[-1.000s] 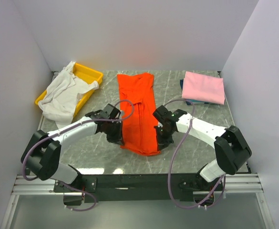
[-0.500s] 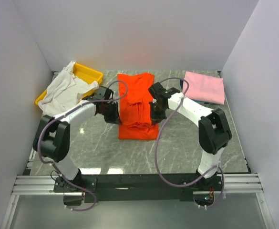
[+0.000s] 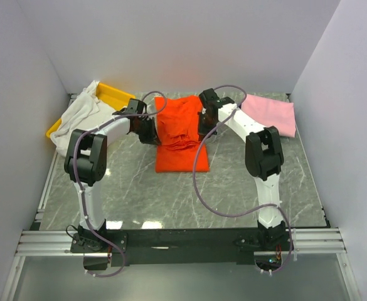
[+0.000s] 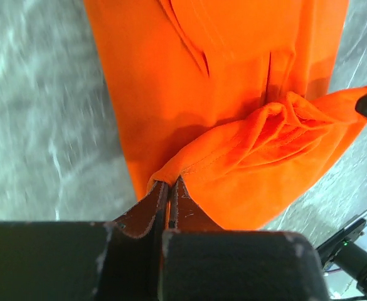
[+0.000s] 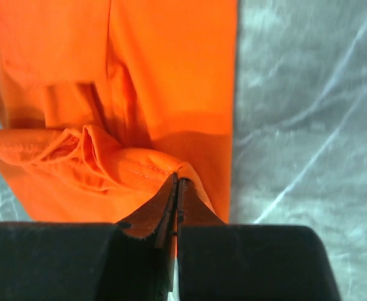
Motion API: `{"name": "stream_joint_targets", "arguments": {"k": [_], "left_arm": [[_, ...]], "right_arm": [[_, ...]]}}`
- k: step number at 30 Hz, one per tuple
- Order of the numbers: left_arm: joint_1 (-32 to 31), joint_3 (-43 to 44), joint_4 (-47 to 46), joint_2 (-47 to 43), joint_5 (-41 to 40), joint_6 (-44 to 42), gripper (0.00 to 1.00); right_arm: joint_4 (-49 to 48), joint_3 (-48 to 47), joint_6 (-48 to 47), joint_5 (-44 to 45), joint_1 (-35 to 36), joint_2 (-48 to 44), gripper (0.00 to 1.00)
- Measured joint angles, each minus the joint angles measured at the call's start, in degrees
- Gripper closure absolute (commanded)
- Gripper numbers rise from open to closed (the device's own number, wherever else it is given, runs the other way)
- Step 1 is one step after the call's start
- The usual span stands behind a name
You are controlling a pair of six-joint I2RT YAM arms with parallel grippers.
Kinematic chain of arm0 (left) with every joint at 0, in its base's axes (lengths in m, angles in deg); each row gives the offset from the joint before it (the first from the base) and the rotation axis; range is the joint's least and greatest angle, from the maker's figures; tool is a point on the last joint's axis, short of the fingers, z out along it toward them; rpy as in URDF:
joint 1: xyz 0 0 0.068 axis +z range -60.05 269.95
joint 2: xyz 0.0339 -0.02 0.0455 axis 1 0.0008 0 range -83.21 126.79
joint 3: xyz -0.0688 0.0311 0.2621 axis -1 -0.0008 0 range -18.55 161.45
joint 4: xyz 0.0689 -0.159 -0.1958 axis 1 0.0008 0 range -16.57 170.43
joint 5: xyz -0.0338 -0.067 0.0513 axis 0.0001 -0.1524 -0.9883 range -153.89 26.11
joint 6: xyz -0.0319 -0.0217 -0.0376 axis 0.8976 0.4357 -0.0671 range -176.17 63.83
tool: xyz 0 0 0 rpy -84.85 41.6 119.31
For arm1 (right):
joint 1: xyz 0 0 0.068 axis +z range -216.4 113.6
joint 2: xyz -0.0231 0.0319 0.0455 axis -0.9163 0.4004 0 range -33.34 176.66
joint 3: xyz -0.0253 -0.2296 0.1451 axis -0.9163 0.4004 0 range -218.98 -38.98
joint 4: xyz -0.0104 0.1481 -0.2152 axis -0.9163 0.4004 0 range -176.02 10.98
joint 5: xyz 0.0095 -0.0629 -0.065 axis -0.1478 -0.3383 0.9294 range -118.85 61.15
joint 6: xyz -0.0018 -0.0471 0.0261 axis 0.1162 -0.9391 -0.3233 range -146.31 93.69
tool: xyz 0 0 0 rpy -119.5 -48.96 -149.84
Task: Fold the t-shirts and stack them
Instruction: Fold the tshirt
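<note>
The hem's corners (image 5: pixel 186 169) are in line with the long edges of the orange-red t-shirt, so my right gripper should go on carrying the hem toward the t-shirt's far end (image 3: pixel 179 104) until the hem lies flat.
The orange-red t-shirt (image 3: pixel 180 141) lies lengthwise at the middle of the table, its near end doubled back over the rest. My left gripper (image 3: pixel 152 133) is shut on the left corner of that lifted hem (image 4: pixel 189 164). My right gripper (image 3: pixel 201 132) is shut on the right corner (image 5: pixel 152 168). The hem sags in a bunch between them. The pale pink t-shirt (image 3: pixel 270 113) lies folded at the back right, with a dark blue one barely showing beneath it. The white t-shirt (image 3: pixel 81 122) hangs crumpled over the tray at the back left.
A yellow plastic tray (image 3: pixel 115 96) sits at the back left under the white shirt. White walls close in the left, back and right. Bare marbled table (image 3: pixel 170 194) lies in front of the orange shirt.
Both grippers have carried the near hem of the orange-red shirt away from the front edge toward the back, folding the shirt over itself. The arms are now stretched far out.
</note>
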Motion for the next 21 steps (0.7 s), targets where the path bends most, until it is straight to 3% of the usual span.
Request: {"name": "stream_joint_targets", "arguments": {"k": [8,21], "left_arm": [[1.4,5.7,-0.6,3.4,2.6,0.0,1.0],[3.5,6.4,-1.8,4.2,4.5,0.0,1.0]], "right_arm": [[0.2,-4.6,-1.1,-0.5,-0.5,4.3,1.0],[0.2,-7.5,-1.1,-1.2,-1.6,4.4,1.0]]}}
